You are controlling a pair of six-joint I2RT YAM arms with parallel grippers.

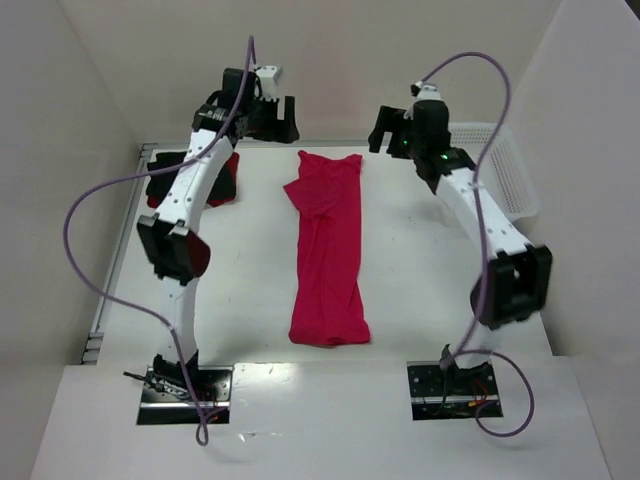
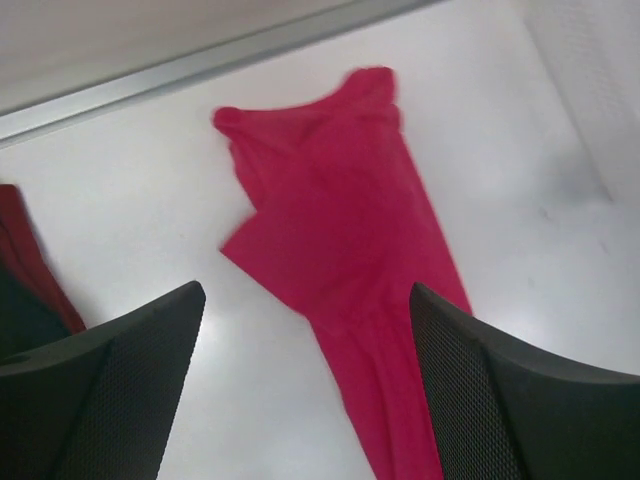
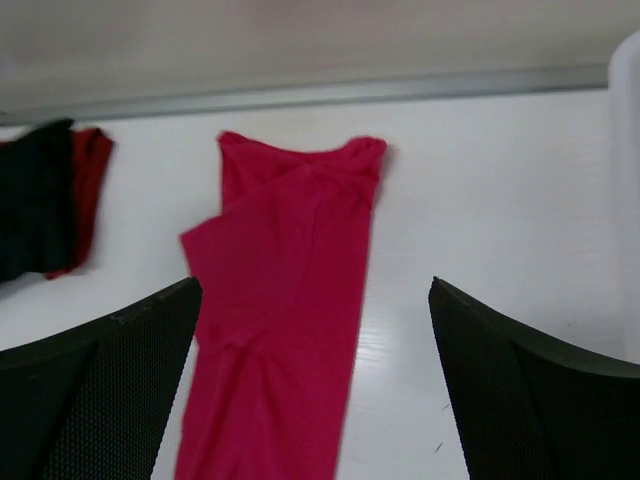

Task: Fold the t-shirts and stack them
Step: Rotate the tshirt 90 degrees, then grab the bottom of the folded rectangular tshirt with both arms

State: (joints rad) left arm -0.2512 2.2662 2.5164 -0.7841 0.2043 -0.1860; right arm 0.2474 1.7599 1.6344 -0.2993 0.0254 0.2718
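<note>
The crimson-pink t-shirt is lying in a narrow strip with its near hem [image 1: 328, 335] clear. My right gripper should keep going to the hem's basket-side corner [image 1: 363, 337] and close there.
A bright crimson-pink t-shirt [image 1: 328, 250] lies folded lengthwise into a long narrow strip down the middle of the table, collar end far. It shows in the left wrist view [image 2: 340, 230] and the right wrist view [image 3: 285, 300]. A black t-shirt [image 3: 35, 200] lies folded on a darker red t-shirt [image 3: 88, 180] at the far left [image 1: 225, 180], partly hidden behind my left arm. My left gripper [image 1: 280, 122] [image 2: 305, 295] hangs open above the far edge, left of the collar. My right gripper [image 1: 388, 135] [image 3: 315, 290] hangs open to the collar's right. Both hold nothing.
A white perforated basket [image 1: 510, 170] stands at the far right, its wall at the edge of the right wrist view [image 3: 628, 200]. A metal rail [image 2: 200, 65] runs along the table's far edge against the wall. Side walls close in the table.
</note>
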